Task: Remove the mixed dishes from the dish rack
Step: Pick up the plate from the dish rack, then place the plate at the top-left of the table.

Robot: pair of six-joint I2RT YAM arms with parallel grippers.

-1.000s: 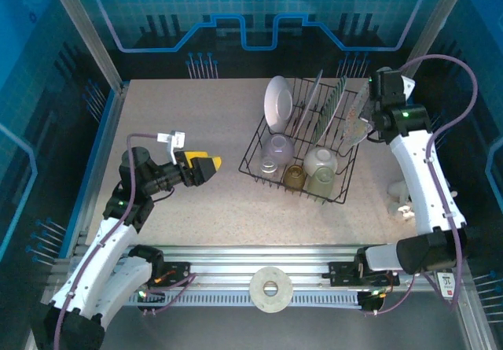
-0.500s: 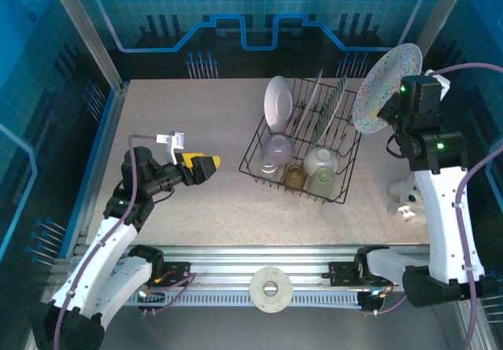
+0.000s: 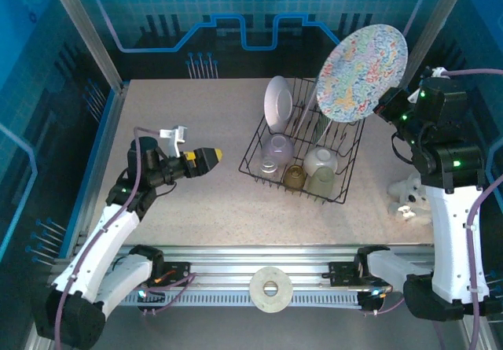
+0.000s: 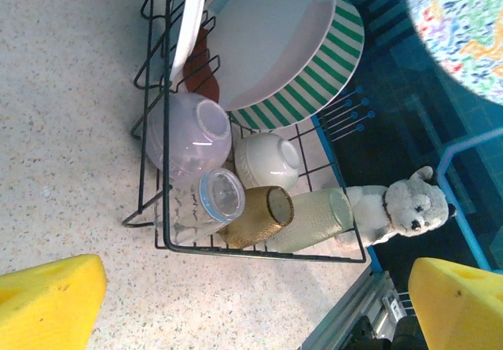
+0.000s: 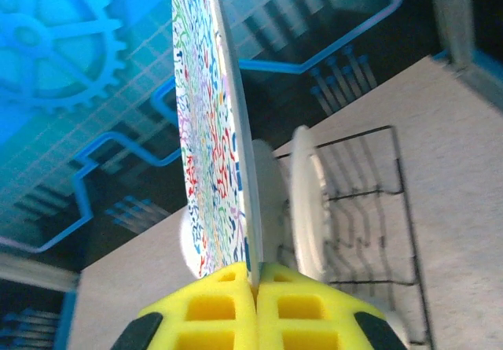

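Note:
I keep moving my open left gripper toward the patterned plate's free rim and close it there, because that rim [image 3: 320,84] faces it, clear above the rack.
The black wire dish rack [image 3: 253,145] stands right of the table's centre. My right gripper [image 3: 391,102] [image 5: 255,283] is shut on the rim of a multicoloured patterned plate [image 3: 363,73] [image 5: 208,130], held high above the rack's far right corner. In the rack stand a white plate [image 3: 277,102] and a green-striped plate [image 4: 330,59]. In front of them lie lilac [image 4: 189,134], cream [image 4: 267,160], amber [image 4: 255,216] and pale yellow-green [image 4: 310,220] cups. My left gripper [image 3: 211,156] [image 4: 251,311] is open, high above the table left of the rack and pointing at it.
A grey plush toy [image 3: 409,197] [image 4: 401,204] sits at the table's right edge beside the rack. A tape roll [image 3: 270,289] rests on the front rail. Blue panels wall the table in. Speckled tabletop [image 3: 196,114] stretches left of the rack.
My right gripper has lifted the patterned plate up out of the rack and turned its face toward the camera. My left gripper has turned slightly and stays open.

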